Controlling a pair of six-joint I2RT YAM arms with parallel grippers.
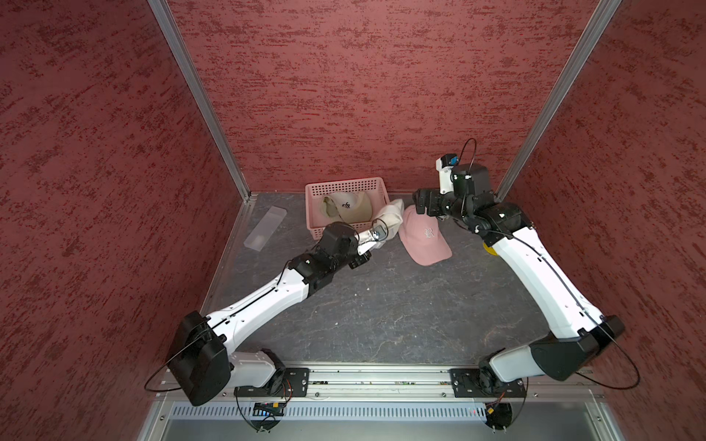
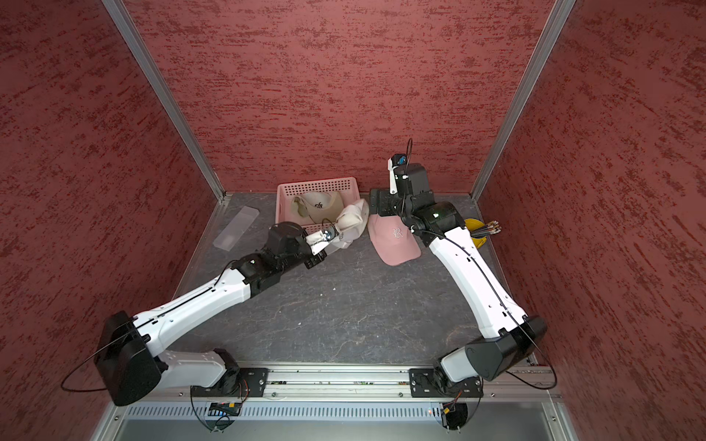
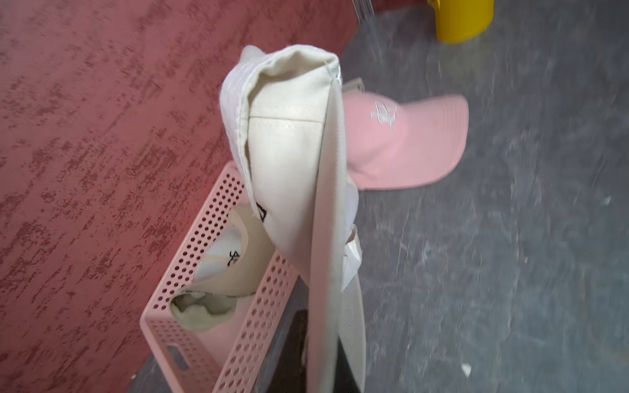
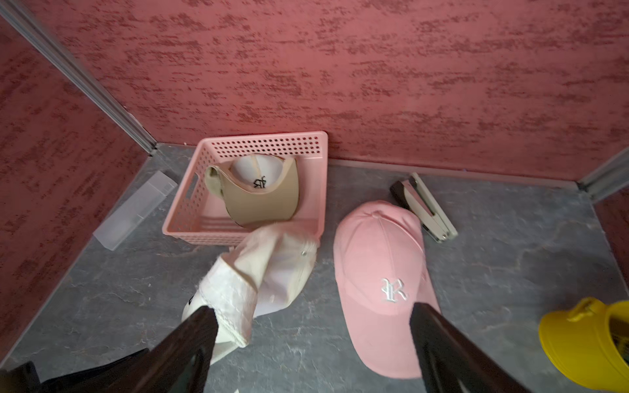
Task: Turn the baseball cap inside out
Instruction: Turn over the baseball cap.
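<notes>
The cream cap's folded top point(image 1: 389, 219) is hanging loose from the cap's visor, which the left gripper holds, so the robot's right gripper should grab the top's loose edge point(image 3: 298, 55) and pull it open.
A cream baseball cap point(image 1: 390, 217) point(image 2: 352, 224) hangs just off the dark table beside the pink basket, folded so its white lining point(image 4: 228, 296) shows. My left gripper point(image 3: 323, 357) is shut on the cap's brim point(image 3: 326, 272), and the cap hides its fingertips in both top views. My right gripper point(image 4: 313, 326) point(image 1: 420, 204) stands open and empty above the table, between the cream cap and a pink cap point(image 4: 381, 272) point(image 1: 425, 238) that lies crown up with a white letter on its front.
A pink perforated basket point(image 1: 345, 184) point(image 4: 269, 136) against the back wall holds a tan-brimmed cap point(image 4: 262, 194). A clear plastic box point(image 1: 265, 227) lies at the left. A stapler point(image 4: 425, 207) and a yellow cup point(image 2: 475, 233) with pencils are at the right.
</notes>
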